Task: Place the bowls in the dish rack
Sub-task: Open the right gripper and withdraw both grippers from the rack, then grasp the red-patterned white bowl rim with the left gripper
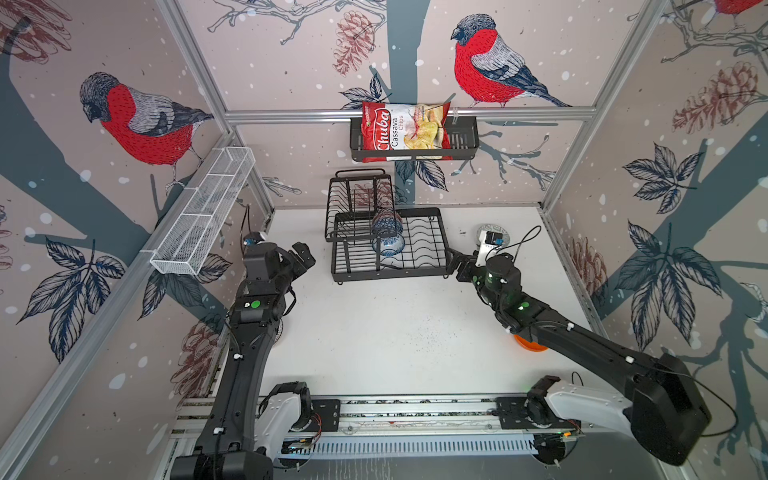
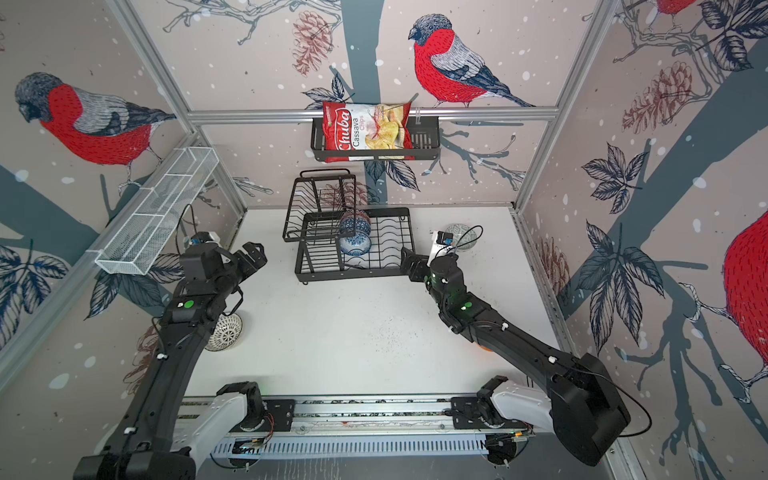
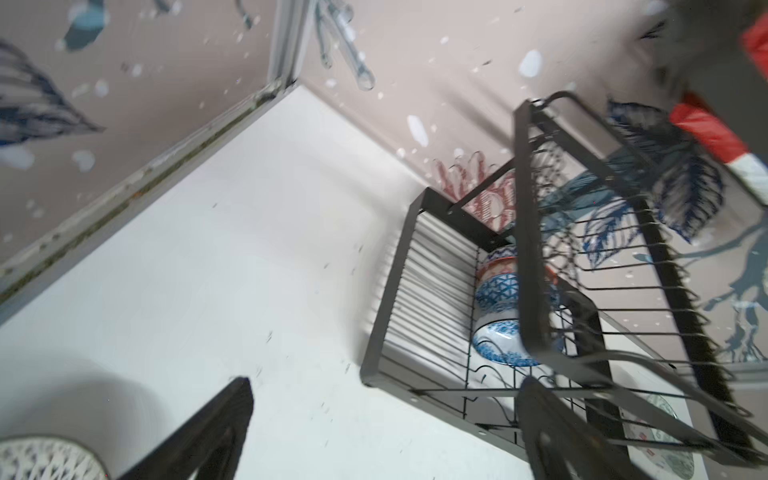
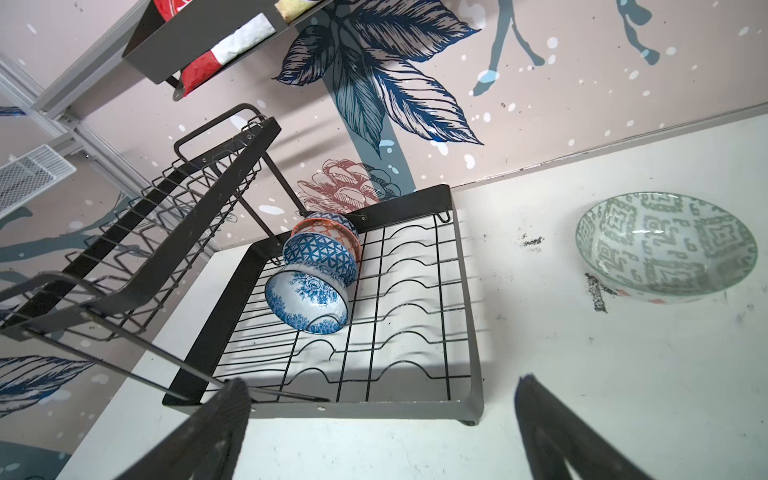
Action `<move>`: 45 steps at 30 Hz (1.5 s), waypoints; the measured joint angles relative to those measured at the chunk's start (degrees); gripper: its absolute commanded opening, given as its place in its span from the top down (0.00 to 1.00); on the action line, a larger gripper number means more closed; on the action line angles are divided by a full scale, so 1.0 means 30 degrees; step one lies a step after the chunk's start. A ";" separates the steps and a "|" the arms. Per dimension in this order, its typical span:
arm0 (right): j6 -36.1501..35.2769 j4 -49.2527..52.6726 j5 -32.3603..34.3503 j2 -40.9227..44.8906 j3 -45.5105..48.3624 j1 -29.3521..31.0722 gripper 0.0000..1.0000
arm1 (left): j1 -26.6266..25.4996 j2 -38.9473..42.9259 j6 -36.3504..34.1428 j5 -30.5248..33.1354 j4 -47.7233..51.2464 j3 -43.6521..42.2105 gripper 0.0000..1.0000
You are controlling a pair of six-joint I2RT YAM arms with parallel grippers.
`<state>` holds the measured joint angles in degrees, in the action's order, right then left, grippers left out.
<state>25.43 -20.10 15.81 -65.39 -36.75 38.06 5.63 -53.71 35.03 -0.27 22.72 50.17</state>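
Note:
The white bowl (image 2: 224,332) is sitting with its open side up, clear of the other bowls, so the robot's open left gripper should keep going down toward its rim (image 2: 238,320) until the fingers are on both sides of it.
The black wire dish rack (image 1: 390,272) (image 4: 324,409) stands at the back middle of the table. On its flat base, four bowls lean on edge: blue-white floral (image 4: 307,301), blue geometric (image 4: 320,255), salmon and another blue-patterned one. A grey-green bowl (image 4: 665,247) sits upright on the table right of the rack. The white bowl with dark radial pattern (image 2: 224,332) lies by the left arm, and an orange bowl (image 1: 530,345) peeks from under the right arm. My left gripper (image 1: 305,253) (image 3: 388,382) hangs open and empty left of the rack. My right gripper (image 1: 455,259) (image 4: 382,382) is open and empty at the rack's front right corner.
A black slatted basket (image 1: 465,143) with a chips bag hangs on the back wall above the rack. A long white mesh tray (image 1: 203,212) is fixed along the left wall. The rack's raised basket tier (image 1: 359,199) overhangs its left part.

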 measured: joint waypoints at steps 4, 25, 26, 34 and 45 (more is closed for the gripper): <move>-0.0510 -0.1188 -0.0313 0.0780 0.1071 0.0350 0.00 | 0.0284 -0.0656 0.2266 0.0838 0.1865 -0.0073 0.02; -0.1042 -0.2565 -0.0867 -0.1173 0.1173 0.0415 0.00 | 0.3410 -0.5246 0.5931 0.2630 0.3606 -0.2506 0.02; -0.1042 -0.2586 -0.0867 -0.1253 0.1173 0.0408 0.00 | 0.3453 -0.5479 0.5814 0.2637 0.3555 -0.2448 0.03; -0.1035 -0.2739 -0.0874 -0.1515 0.1217 0.0306 0.00 | 0.3665 -0.7191 0.5697 0.3716 0.3206 -0.2062 0.14; -0.0984 -0.2951 -0.0845 -0.1421 0.1333 0.0087 0.00 | 0.3723 -0.8655 0.5501 0.4058 0.2069 -0.2710 0.70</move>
<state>22.48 -28.95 13.28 -69.65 -32.75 38.33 16.80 -79.68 51.53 11.90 28.93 42.04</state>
